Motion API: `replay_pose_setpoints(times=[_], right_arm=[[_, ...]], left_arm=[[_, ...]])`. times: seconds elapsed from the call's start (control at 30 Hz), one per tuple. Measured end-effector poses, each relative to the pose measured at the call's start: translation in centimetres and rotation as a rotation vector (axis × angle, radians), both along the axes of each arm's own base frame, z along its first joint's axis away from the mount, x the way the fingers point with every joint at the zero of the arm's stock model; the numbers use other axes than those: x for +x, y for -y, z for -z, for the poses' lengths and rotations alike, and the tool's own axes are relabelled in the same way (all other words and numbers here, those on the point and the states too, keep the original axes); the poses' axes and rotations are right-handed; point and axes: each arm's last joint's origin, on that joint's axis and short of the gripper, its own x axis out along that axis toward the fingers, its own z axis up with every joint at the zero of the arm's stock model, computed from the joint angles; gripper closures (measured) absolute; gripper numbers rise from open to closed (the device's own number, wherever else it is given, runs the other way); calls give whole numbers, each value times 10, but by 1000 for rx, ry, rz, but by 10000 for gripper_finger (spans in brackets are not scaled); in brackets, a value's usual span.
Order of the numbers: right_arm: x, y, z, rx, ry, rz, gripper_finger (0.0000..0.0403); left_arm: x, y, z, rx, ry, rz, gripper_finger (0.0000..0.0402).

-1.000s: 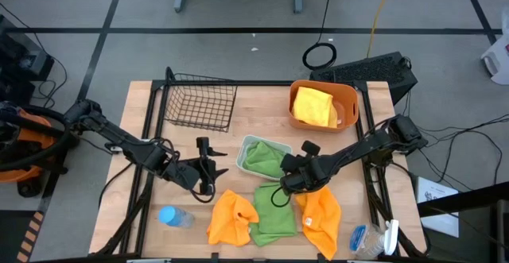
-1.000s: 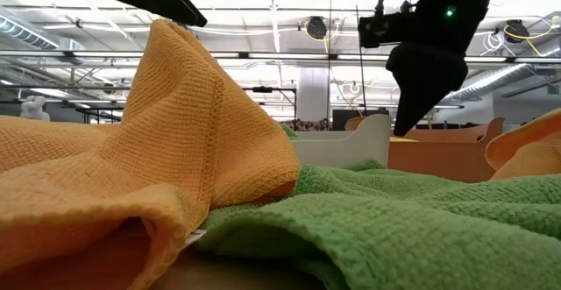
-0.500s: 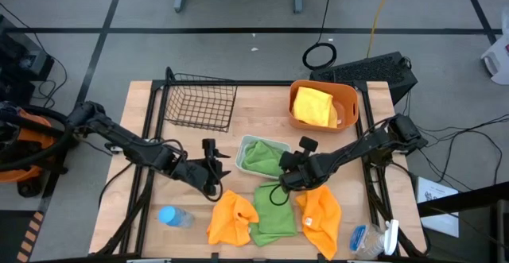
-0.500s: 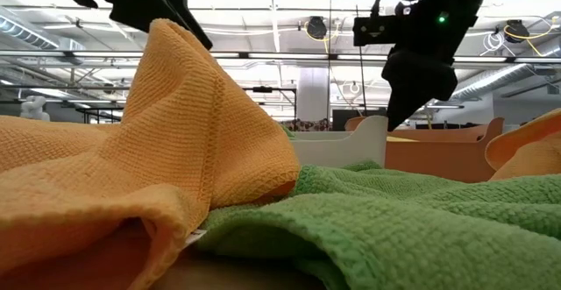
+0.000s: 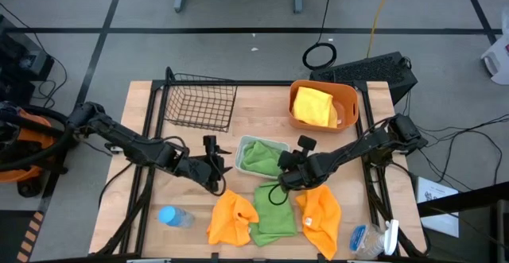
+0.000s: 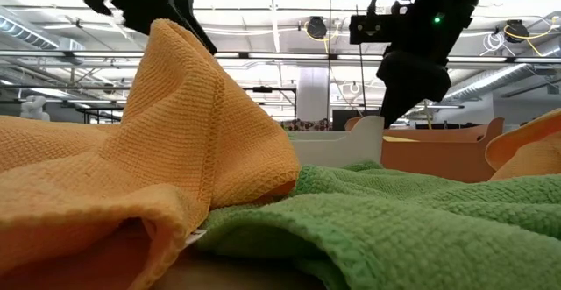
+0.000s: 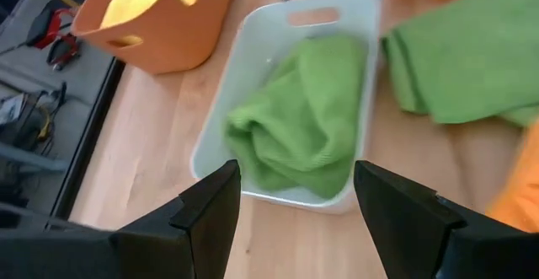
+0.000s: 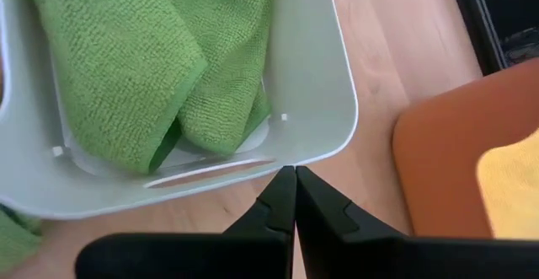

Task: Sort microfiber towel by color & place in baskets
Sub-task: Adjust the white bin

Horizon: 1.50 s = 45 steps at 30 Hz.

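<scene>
The green towel [image 5: 273,218] outside the white tray is loose and has a limp, rumpled edge [image 7: 414,100], so the towel will sag when I lift it over.
The white tray [image 5: 248,142] holds a bunched green towel [image 5: 261,158]. A yellow towel [image 5: 312,106] lies in the orange tub [image 5: 350,96]. The black wire basket [image 5: 199,100] stands at the far left. Two orange towels [image 5: 233,215] [image 5: 322,211] and a green towel [image 5: 274,209] lie on the near table. My left gripper [image 5: 215,164] [image 7: 295,174] is open, just left of the tray and facing it. My right gripper [image 5: 286,170] [image 8: 295,171] is shut, with its tips at the tray's far right corner [image 8: 341,136]. My right gripper's shut fingertips [image 8: 288,182] stand near the outer wall of the white tray [image 8: 312,157] at its far right corner, slanting down from the table's right. Whether they touch the wall, I cannot tell.
A blue-capped bottle [image 5: 175,215] lies near the table's near left corner. A spray bottle [image 5: 374,239] lies at the near right corner. Bare wood shows between the wire basket and my left arm. In the low view, orange towel [image 6: 175,150] and green towel [image 6: 394,220] fill the foreground.
My left gripper has moved toward the table's right, closer to the white tray, staying open. My right gripper has edged slightly toward the tray's corner and has stayed shut. The towels have not moved.
</scene>
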Motion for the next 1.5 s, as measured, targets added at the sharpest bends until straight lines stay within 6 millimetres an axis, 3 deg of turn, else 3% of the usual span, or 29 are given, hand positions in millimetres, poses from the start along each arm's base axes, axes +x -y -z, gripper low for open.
replay_pose_setpoints(times=[0.37,0.9,1.17,1.5], right_arm=[[-1,-3,0,0,-2,-12,403],[-1,-3,0,-4,-11,-22,403],[-1,-3,0,-13,-24,-42,403],[-1,-3,0,-21,-30,-53,403]], left_arm=[[7,-17,24,53,-165,-69,169],[22,-32,58,-49,-342,-36,265],[27,-30,57,-77,-318,23,296],[28,-27,57,-125,-316,84,300]])
